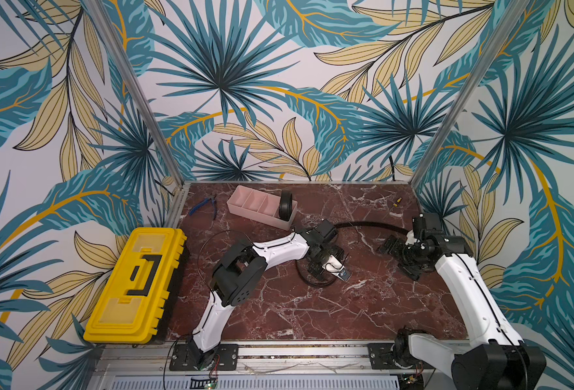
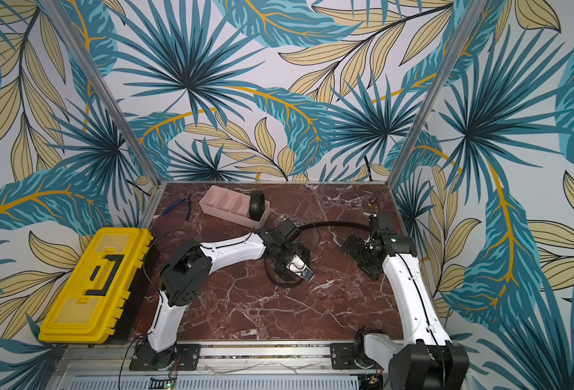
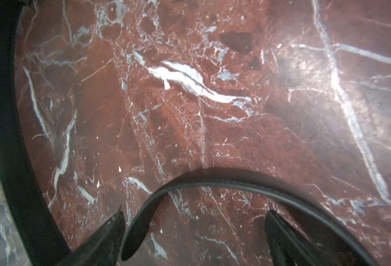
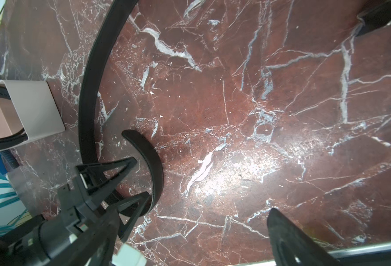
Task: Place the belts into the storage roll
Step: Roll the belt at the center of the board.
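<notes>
The belt's end (image 4: pixel 158 173) is curled loosely under my left gripper, away from my right gripper, so next my left gripper pinches the rounded tip (image 4: pixel 128 133) between its fingers and rolls it up.
The storage roll (image 1: pixel 251 202) is a pale pink divided tray at the back of the table. One belt (image 1: pixel 285 205) stands coiled in its right end compartment. The other belt (image 1: pixel 370 225) lies loose on the marble, arcing from the right gripper's side and curling under my left gripper (image 1: pixel 326 266). In the left wrist view the left gripper (image 3: pixel 195 230) is open and low over the table. The strap's rounded tip (image 3: pixel 139 230) lies between its fingers (image 3: pixel 111 232), close to one of them. My right gripper (image 1: pixel 398 258) is open beside it, over bare marble (image 4: pixel 193 230).
A yellow toolbox (image 1: pixel 136 283) lies shut off the table's left edge. Blue-handled pliers (image 1: pixel 204 206) lie at the back left, and a small yellow-tipped bit (image 1: pixel 397 201) at the back right. Patterned walls close in three sides. The two grippers stand close together.
</notes>
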`<state>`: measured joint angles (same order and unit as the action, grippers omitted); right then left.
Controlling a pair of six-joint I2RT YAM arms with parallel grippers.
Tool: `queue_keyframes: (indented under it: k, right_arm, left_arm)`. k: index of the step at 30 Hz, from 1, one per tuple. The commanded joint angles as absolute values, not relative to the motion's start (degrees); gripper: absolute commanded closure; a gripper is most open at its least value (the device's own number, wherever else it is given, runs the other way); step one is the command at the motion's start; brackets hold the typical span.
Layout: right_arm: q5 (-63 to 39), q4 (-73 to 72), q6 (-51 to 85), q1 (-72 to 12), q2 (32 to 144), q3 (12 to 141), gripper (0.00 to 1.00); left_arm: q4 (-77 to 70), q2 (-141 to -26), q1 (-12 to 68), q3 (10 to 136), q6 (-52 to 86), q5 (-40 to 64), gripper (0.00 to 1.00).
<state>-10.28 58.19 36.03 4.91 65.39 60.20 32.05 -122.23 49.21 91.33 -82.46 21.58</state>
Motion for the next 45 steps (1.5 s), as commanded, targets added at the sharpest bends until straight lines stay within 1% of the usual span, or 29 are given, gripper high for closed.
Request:
queue_keyframes:
  k: [1,6,10,16,22,25,28,33,38,40,41,42,43,44,45]
  right_arm:
    - [-11.31,58.19,37.80,5.61,63.32,57.76,0.01]
    - [-12.56,57.05,38.26,6.17,61.35,53.74,0.01]
    - [-14.83,55.68,39.68,6.46,60.13,51.12,0.01]
    - [-15.46,56.67,40.17,6.48,58.46,51.24,0.01]
    - [-16.76,57.00,41.13,6.43,56.46,49.65,0.01]
    - [-17.32,56.39,41.69,6.50,55.66,48.47,0.01]
    - [-18.06,55.82,42.22,6.44,55.03,47.57,0.01]
    - [-18.89,54.95,42.95,6.41,54.48,46.45,0.01]
    - [-19.23,54.42,43.35,6.36,54.91,46.66,0.01]
    - [-19.04,54.32,43.33,6.39,55.19,47.19,0.01]
    - [-18.79,54.32,43.35,6.42,55.42,47.41,0.01]
    - [-18.57,54.18,43.26,6.39,55.61,47.71,0.01]
    - [-18.40,54.08,43.24,6.39,55.87,48.01,0.01]
    - [-18.29,53.92,43.09,6.42,56.21,48.31,0.01]
    - [-18.19,53.88,42.91,6.47,56.65,48.82,0.01]
  left_arm:
    - [32.68,-124.97,48.78,94.21,-87.10,19.66,0.05]
    - [32.76,-128.20,48.99,96.96,-90.18,19.95,0.07]
    - [32.77,-129.91,49.72,97.76,-91.56,19.10,0.11]
    - [35.97,-130.68,51.62,98.52,-92.38,17.34,0.14]
    - [41.36,-133.08,53.98,97.61,-94.90,11.69,0.23]
    - [44.38,-133.35,55.30,97.26,-90.93,6.50,0.33]
    - [48.39,-132.50,55.46,96.10,-88.39,4.86,0.43]
    - [50.54,-129.82,55.42,93.34,-85.79,5.33,0.45]
    - [53.22,-128.70,54.72,93.87,-80.27,8.98,0.50]
    - [53.26,-128.43,54.43,93.60,-77.66,9.84,0.56]
    - [53.26,-128.41,54.33,93.48,-76.53,9.72,0.61]
    - [53.42,-128.51,54.19,93.30,-75.81,9.51,0.71]
    - [53.44,-128.48,54.02,93.09,-75.08,9.45,0.76]
    - [53.44,-128.47,53.75,92.99,-73.93,9.45,0.78]
    - [53.44,-128.48,53.38,92.87,-73.04,9.67,0.84]
